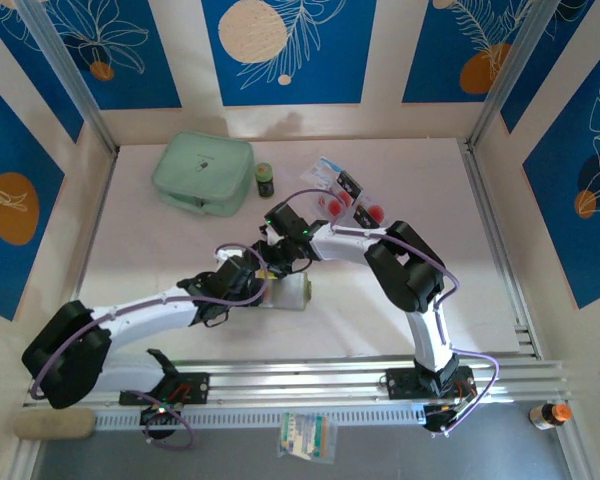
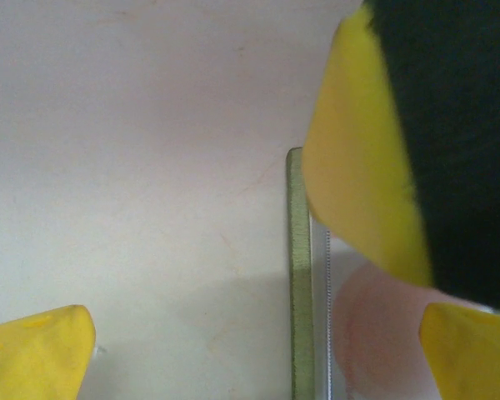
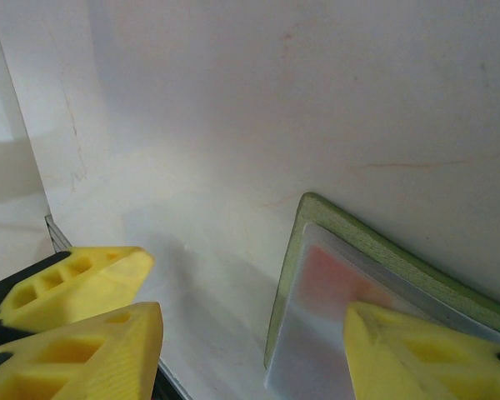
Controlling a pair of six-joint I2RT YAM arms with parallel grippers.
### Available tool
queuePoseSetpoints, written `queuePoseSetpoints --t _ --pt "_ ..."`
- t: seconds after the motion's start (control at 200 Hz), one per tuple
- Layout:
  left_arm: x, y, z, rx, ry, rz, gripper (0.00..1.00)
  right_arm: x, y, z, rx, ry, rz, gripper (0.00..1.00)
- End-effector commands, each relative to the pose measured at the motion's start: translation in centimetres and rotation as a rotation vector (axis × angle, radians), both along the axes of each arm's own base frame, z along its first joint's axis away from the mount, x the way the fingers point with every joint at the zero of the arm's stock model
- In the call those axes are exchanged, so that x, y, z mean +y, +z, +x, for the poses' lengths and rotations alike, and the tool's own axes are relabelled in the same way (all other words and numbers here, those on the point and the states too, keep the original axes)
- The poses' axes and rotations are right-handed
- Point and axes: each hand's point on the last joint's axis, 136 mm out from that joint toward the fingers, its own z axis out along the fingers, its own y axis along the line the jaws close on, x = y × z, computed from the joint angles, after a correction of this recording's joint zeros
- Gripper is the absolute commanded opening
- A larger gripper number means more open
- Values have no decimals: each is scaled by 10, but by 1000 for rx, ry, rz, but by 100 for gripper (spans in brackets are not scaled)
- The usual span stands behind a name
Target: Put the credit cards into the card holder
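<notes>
A card's red dot [image 3: 337,277] shows inside the sleeve, so the robot's right gripper should move next, open, toward the credit cards at the back [image 1: 375,213] and close on one.
The card holder [image 1: 296,293] lies open on the table's middle, olive-green with pale clear sleeves. A card's red dot [image 3: 337,279] shows blurred through a sleeve [image 2: 375,333]. More credit cards [image 1: 352,198], whitish with red dots and some black, sit in a clear plastic rack at the back. My left gripper [image 1: 263,280] is open, its fingers [image 2: 37,350] straddling the holder's green edge [image 2: 298,275]. My right gripper [image 1: 280,255] is open and low over the holder's corner [image 3: 317,217], one fingertip [image 3: 417,350] above the sleeve. Its other side hangs over bare table.
A mint-green zip pouch [image 1: 202,172] and a small dark bottle [image 1: 265,180] stand at the back left. Something white and blue [image 1: 325,168] lies beside the cards at the back. A packet [image 1: 307,437] and an orange bottle [image 1: 550,412] sit beyond the front rail.
</notes>
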Motion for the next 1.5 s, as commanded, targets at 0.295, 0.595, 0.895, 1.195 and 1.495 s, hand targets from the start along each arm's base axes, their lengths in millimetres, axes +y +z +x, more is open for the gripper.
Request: queuePoseSetpoints --t 0.295,0.595,0.895,1.195,1.495 --pt "10 -3 7 -5 50 49 100 -92 73 28 -170 -63 -60 58" --pt "14 -2 6 -7 67 48 100 -225 100 66 -385 -151 -450 52" --pt "13 -1 6 -4 65 39 100 -294 104 95 -479 -160 -811 43" --pt "13 -1 5 -5 65 34 100 -306 92 117 -489 -112 -934 32" --pt "12 -1 5 -6 63 30 100 -305 74 130 -470 -69 -978 31"
